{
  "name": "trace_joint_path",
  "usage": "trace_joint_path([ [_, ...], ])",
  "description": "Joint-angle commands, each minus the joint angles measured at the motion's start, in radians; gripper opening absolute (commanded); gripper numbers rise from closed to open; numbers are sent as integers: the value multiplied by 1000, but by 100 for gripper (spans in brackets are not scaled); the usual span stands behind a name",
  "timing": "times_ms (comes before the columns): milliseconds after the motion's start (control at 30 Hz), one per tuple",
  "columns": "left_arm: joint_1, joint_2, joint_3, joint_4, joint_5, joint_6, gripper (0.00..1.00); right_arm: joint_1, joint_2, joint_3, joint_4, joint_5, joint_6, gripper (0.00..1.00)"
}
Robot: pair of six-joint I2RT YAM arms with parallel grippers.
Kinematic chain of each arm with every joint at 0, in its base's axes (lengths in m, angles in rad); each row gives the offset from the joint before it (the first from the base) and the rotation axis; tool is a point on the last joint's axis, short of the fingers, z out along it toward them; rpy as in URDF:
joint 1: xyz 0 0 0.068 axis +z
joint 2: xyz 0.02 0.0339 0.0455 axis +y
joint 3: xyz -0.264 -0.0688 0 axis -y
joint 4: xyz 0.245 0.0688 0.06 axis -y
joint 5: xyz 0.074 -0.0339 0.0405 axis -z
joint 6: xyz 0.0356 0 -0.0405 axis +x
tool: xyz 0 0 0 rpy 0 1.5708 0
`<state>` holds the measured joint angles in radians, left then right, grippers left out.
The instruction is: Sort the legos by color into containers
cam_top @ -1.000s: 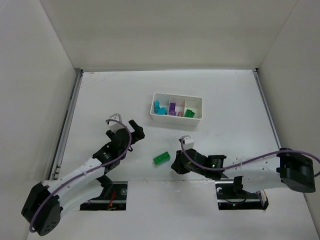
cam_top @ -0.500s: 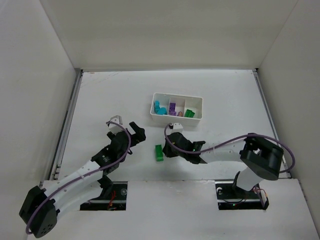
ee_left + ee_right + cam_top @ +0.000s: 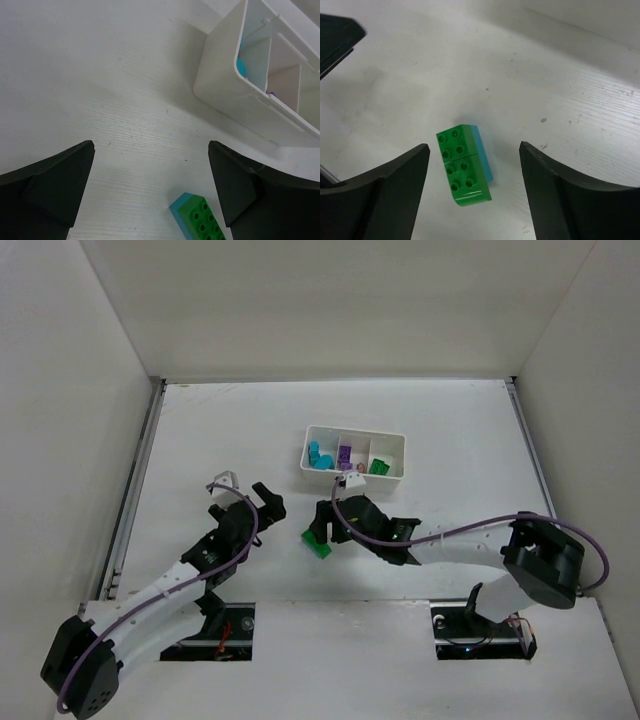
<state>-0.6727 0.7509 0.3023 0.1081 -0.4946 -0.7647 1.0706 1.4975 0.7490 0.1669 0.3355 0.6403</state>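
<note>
The green lego is stacked on top of the cyan lego (image 3: 477,150), so the robot's right gripper should pick up both so that the left gripper can grip the cyan side (image 3: 484,156) before sorting.
A green lego stacked on a cyan one (image 3: 464,167) lies on the table between the fingers of my right gripper (image 3: 472,150), which is open and hangs just above it without touching. From above the same lego (image 3: 317,544) sits below the tray's left end, with the right gripper (image 3: 322,527) over it. My left gripper (image 3: 266,500) is open a short way to the brick's left, and its own view (image 3: 151,147) catches the lego (image 3: 198,218) at the bottom edge. The white tray (image 3: 392,438) holds cyan legos (image 3: 319,456), purple legos (image 3: 345,455) and a green lego (image 3: 379,467) in separate containers.
The tray's near wall (image 3: 220,80) stands close ahead of the left gripper, to its right. A dark part of the left gripper (image 3: 335,37) shows at the top left of the right wrist view. White walls enclose the table on three sides.
My right arm has swung left and forward over the green-and-cyan lego, and its jaws have gone from shut to open. The lego has turned and shifted slightly. The left arm barely moved.
</note>
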Motion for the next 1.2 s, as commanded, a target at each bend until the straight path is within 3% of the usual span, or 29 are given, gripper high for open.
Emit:
trace_joint_path([
  [0, 15, 22, 12, 19, -9, -24, 100, 24, 0, 18, 20, -41, -86, 82],
  [133, 15, 12, 23, 7, -7, -13, 100, 33, 72, 82, 2, -121, -134, 85],
  [533, 14, -120, -34, -19, -16, 2, 100, 33, 182, 156, -23, -141, -142, 68],
  [700, 6, -122, -51, -8, -4, -7, 100, 33, 190, 158, -50, -139, -145, 71],
  [800, 5, -120, -54, -1, 2, -7, 92, 33, 205, 164, -61, -136, -151, 71],
  [867, 9, -122, -54, 2, 4, -7, 81, 33, 213, 168, -81, -130, -153, 71],
  [967, 12, -128, -45, 1, 17, 1, 71, 33, 221, 171, -78, -122, -152, 62],
  [1100, 15, -125, -48, 4, 24, -7, 70, 33, 196, 164, -75, -60, -143, 42],
  [1167, 9, -119, -52, 11, 31, -8, 70, 33, 179, 161, -72, -43, -146, 38],
])
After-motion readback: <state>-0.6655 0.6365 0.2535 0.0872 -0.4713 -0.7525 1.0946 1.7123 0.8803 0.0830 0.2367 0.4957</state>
